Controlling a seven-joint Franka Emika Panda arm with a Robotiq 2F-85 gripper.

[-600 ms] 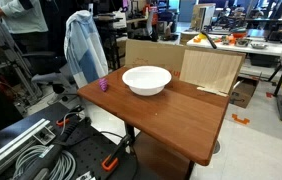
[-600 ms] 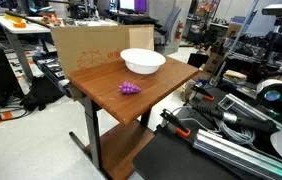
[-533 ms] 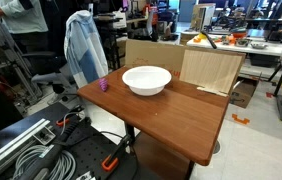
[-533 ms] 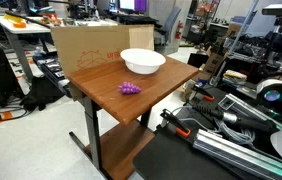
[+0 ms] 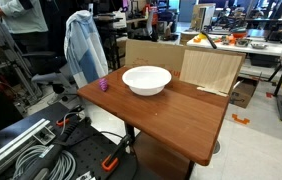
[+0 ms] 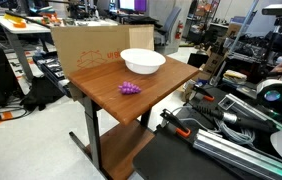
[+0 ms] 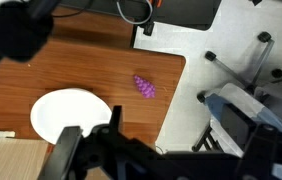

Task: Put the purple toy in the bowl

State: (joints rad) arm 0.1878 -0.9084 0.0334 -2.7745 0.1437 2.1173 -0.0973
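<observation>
The purple toy [image 7: 144,87] lies at a slant to my gripper's open fingers, so my gripper should rotate until the fingers are on either side of the toy's long sides, and then go down.
The purple toy [image 5: 104,87] is a small knobbly purple piece lying on the brown wooden table [image 5: 171,115] near one corner. It also shows in an exterior view [image 6: 129,88] and in the wrist view [image 7: 144,87]. The white bowl [image 5: 147,79] stands empty on the table a short way from the toy, seen in both exterior views [image 6: 142,61] and in the wrist view [image 7: 71,112]. My gripper [image 7: 166,160] shows only in the wrist view, as dark fingers spread wide apart, high above the table edge, open and empty. The gripper is out of the second exterior view.
A cardboard box [image 6: 86,45] and wooden panels [image 5: 209,68] stand along the table's back edge. A chair with a white coat [image 5: 84,45] is beside the table. Cables and metal rails [image 5: 31,150] lie on a black bench beside the table. Equipment [image 6: 251,110] crowds the other side.
</observation>
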